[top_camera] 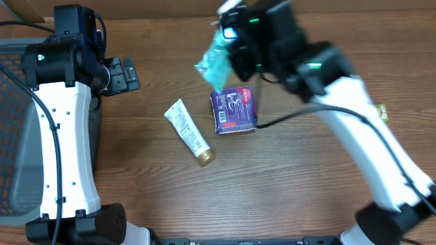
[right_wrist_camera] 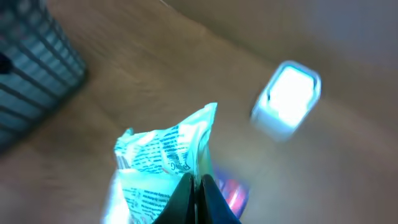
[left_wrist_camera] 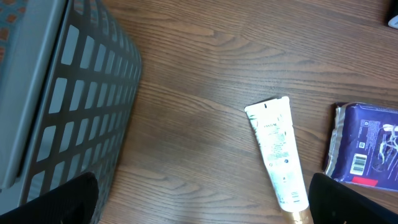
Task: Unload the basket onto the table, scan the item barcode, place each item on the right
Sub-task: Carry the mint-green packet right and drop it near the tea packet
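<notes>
The teal-and-white packet (top_camera: 215,62) is hanging clear of the purple pack, so my right gripper should keep moving toward the green packet and let go beside it.
My right gripper (top_camera: 235,53) is shut on a teal-and-white printed packet (top_camera: 214,61), pinching its edge and holding it in the air near the table's back centre. In the right wrist view the fingers (right_wrist_camera: 186,200) pinch the packet (right_wrist_camera: 165,158); the picture is blurred and I can make out no barcode on it. A small white box (right_wrist_camera: 287,99) glows brightly beyond the packet. My left gripper (top_camera: 126,73) stands open at the back left, its fingertips (left_wrist_camera: 68,199) wide apart over bare wood, nothing between them.
A white tube with a gold cap (top_camera: 189,133) (left_wrist_camera: 277,149) lies mid-table. A purple pack (top_camera: 234,110) (left_wrist_camera: 367,146) lies to its right, below the held packet. A grey mesh basket (top_camera: 13,136) (left_wrist_camera: 62,93) stands at the left edge.
</notes>
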Tool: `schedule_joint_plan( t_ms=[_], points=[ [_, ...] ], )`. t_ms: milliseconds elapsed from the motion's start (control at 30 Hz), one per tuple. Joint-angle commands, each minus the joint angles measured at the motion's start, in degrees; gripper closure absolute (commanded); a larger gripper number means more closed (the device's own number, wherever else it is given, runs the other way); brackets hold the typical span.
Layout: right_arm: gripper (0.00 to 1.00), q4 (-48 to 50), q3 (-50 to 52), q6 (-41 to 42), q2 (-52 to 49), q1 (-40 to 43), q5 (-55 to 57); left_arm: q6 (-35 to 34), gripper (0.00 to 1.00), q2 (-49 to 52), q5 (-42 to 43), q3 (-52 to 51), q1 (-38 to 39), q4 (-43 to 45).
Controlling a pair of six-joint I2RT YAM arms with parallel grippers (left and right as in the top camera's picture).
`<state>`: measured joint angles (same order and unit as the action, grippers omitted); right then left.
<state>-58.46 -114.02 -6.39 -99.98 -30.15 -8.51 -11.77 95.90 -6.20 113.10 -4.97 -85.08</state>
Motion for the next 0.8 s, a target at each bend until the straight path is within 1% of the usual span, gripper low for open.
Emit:
schedule_joint_plan(
  t_ms=[0,67,200,300,367,467,633,767],
  points=[
    [0.96,-7.74,-0.72,22.05,3.15,5.88,-5.73,1.07,0.01,0.02,0.09,-0.13,0.13,0.04],
    [0.96,-12.74,-0.72,24.52,4.28,9.11,-5.68,1.07,0.01,0.02,0.09,-0.13,0.13,0.04],
    [0.96,-19.93,-0.5,24.68,4.46,16.63,-3.08,1.07,0.0,0.02,0.11,-0.13,0.13,0.04],
    [0.96,-21.4,1.88,25.7,4.2,20.61,3.67,1.07,0.0,0.02,0.11,-0.13,0.13,0.04],
    [0.96,-20.68,4.94,29.51,4.07,22.53,9.86,1.07,0.01,0.02,0.09,-0.13,0.13,0.04],
    [0.96,-16.41,11.56,33.57,4.02,24.44,16.46,1.07,0.0,0.02,0.09,-0.13,0.13,0.04],
    [0.96,-3.39,25.07,33.81,3.41,26.01,19.65,1.07,0.0,0.02,0.11,-0.13,0.13,0.04],
    [0.96,5.11,33.03,33.83,2.75,26.56,20.9,1.07,0.0,0.02,0.09,-0.13,0.13,0.04]
  ],
)
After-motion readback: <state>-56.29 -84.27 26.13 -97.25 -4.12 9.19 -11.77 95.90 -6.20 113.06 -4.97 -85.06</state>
